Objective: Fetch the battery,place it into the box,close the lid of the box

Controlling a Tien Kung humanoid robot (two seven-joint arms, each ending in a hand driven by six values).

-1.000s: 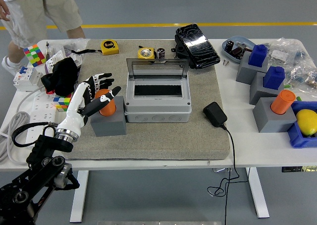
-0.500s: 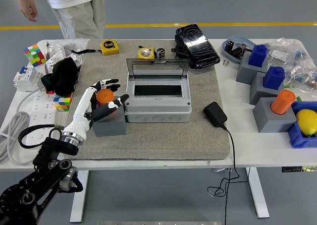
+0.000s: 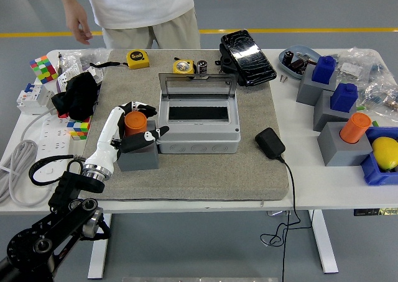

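The orange cylinder (image 3: 135, 121) will slide straight up and leave the grey block (image 3: 139, 159) behind when I lift, because the cylinder is standing upright in that block.
An orange cylinder stands upright in a grey block (image 3: 138, 154) on the grey mat, left of the grey box (image 3: 198, 133). The box's clear lid (image 3: 198, 86) stands raised at its back edge, and the inside shows dark. My left hand (image 3: 149, 119) has reached over the block. Its fingers (image 3: 140, 106) lie behind the cylinder and the thumb lies in front on the right, spread around it without clamping. A small dark battery (image 3: 202, 67) stands behind the box. The right arm is out of sight.
A person stands at the far side with both hands hanging free above the table. A black charger (image 3: 270, 143) with its cable lies right of the box. Tape measures, a black case (image 3: 246, 57), cubes and a power strip lie around the mat. More blocks stand at the right.
My left hand has moved slightly right and toward the near edge, staying around the orange cylinder. The person has walked right along the far side.
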